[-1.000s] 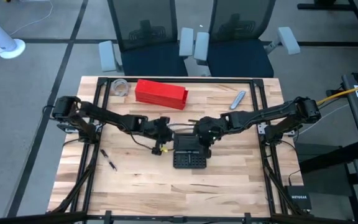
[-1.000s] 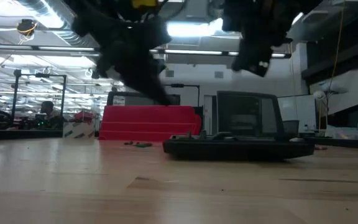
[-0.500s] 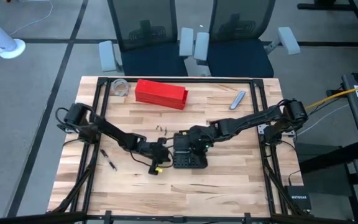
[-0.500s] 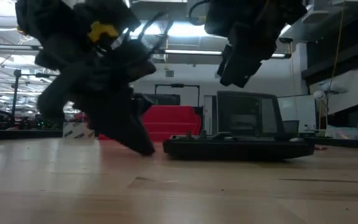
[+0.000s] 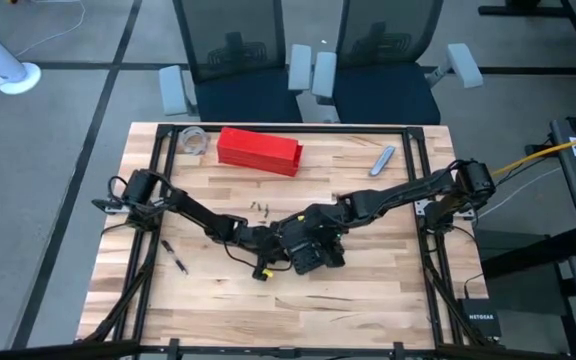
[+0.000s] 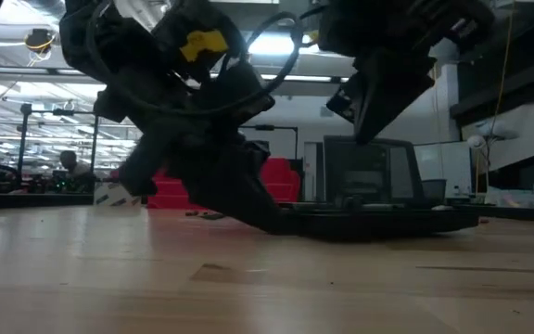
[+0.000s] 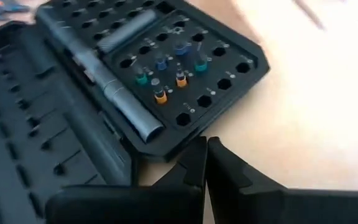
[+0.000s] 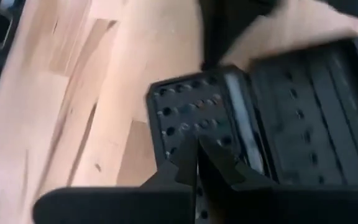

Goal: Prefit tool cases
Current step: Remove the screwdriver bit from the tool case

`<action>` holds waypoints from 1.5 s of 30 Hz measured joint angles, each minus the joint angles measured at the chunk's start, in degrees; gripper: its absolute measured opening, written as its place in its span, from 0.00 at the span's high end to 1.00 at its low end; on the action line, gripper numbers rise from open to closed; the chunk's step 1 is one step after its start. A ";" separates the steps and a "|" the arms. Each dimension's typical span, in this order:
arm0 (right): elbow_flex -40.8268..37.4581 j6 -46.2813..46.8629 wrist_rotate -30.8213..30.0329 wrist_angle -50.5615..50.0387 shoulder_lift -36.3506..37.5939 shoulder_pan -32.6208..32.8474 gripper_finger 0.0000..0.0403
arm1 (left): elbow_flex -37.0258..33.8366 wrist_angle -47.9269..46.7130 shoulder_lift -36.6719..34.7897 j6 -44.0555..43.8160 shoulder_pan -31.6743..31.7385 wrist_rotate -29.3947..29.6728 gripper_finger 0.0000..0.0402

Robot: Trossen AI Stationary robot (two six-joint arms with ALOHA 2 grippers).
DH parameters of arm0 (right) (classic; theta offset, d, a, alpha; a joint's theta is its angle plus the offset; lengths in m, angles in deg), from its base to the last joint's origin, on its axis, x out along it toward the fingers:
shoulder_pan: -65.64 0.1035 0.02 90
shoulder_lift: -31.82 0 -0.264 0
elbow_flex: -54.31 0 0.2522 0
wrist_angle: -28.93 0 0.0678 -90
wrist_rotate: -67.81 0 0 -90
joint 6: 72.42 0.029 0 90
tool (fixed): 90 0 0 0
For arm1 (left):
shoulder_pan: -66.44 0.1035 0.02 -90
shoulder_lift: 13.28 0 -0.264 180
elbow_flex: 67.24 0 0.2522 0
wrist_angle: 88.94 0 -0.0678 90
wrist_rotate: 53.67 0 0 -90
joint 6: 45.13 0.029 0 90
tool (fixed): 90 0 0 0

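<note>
The tool case lies crooked and my left gripper is against its corner [image 7: 157,151], so next I move back from there and use my right gripper to turn the case straight by its socket half [image 7: 178,65].
The black tool case [image 5: 313,252] lies open at the table's middle, askew to the table edges. Its socket half [image 7: 173,68] lies flat and holds a grey driver [image 7: 114,78] and several coloured bits. Its lid half [image 6: 369,172] lies open flat on the table. My left gripper [image 7: 205,149] is shut, low over the table at the case's left end. My right gripper [image 8: 197,155] is shut and hangs over the case from the right, with a clear gap above the case [image 6: 369,139] in the low view. My left gripper sets its shut fingertips [image 7: 197,146] against the outer edge of the socket half [image 7: 176,148], near a corner. The fingers slant down from the table's left side. The case rests flat on the table.
A long red box [image 5: 258,150] and a roll of clear tape stand at the far left. A grey tool [image 5: 383,160] lies at the far right. Small loose bits [image 5: 258,208] lie left of the case, a pen-like thing [image 5: 175,258] farther left.
My left gripper has come down and moved toward the table's right edge, up against the case. The case has turned about on the table and slid a little toward the near right. My right gripper has rolled and sunk slightly over the case.
</note>
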 joint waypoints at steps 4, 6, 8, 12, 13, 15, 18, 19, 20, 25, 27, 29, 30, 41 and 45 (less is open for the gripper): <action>0.00 -6.28 -1.90 0.47 -0.34 0.06 0.92 | -0.04 0.36 -0.14 3.19 1.32 2.23 1.00; 0.00 -7.51 -2.01 0.40 -0.93 0.03 0.87 | -0.04 0.40 -0.15 3.74 1.93 2.51 1.00; 0.00 -8.65 -2.41 0.73 -1.33 0.03 0.79 | -0.04 0.48 -0.15 3.87 2.30 2.79 1.00; 0.11 -11.36 -3.01 0.86 -2.73 0.03 0.64 | -0.06 -0.20 -0.98 0.81 2.15 4.20 1.00; 0.15 -11.80 -2.90 1.28 -2.96 0.05 0.62 | -0.06 -0.79 -1.37 -0.38 1.88 4.39 1.00; 0.22 -11.93 -2.57 1.43 -3.29 0.39 0.59 | -0.09 -2.59 -1.86 -2.56 1.15 4.55 1.00; 0.22 -12.08 -2.48 1.96 -4.23 1.34 0.58 | -0.03 -4.47 -1.90 -5.44 -0.54 4.91 1.00; 0.22 -12.08 -2.46 2.48 -4.60 1.68 0.58 | -0.02 -5.15 -1.99 -6.29 -1.04 4.74 1.00; 0.23 -12.08 -2.47 3.40 -4.70 2.03 0.58 | -0.02 -5.21 -1.99 -7.16 -1.65 4.88 1.00; 0.26 -12.06 -4.38 3.97 -6.58 3.95 0.60 | -0.02 -4.90 -1.74 -10.87 -3.84 6.79 1.00; 0.24 -12.07 -6.15 4.28 -7.41 4.16 0.64 | -0.02 -4.76 -1.53 -12.30 -4.17 7.20 1.00; 0.24 -11.86 -7.33 4.65 -8.07 4.12 0.67 | -0.04 -4.78 -1.50 -13.22 -4.23 7.34 1.00; 0.24 -11.48 -8.05 4.65 -8.28 4.09 0.69 | -0.04 -4.77 -1.48 -13.44 -4.26 7.50 1.00; 2.47 -10.39 -11.56 1.43 -7.91 4.06 0.74 | -0.11 -4.06 -1.35 -13.57 -4.34 8.34 1.00; 2.43 -10.39 -11.39 1.28 -8.45 4.06 0.74 | -0.11 -3.92 -1.33 -13.55 -4.34 8.34 1.00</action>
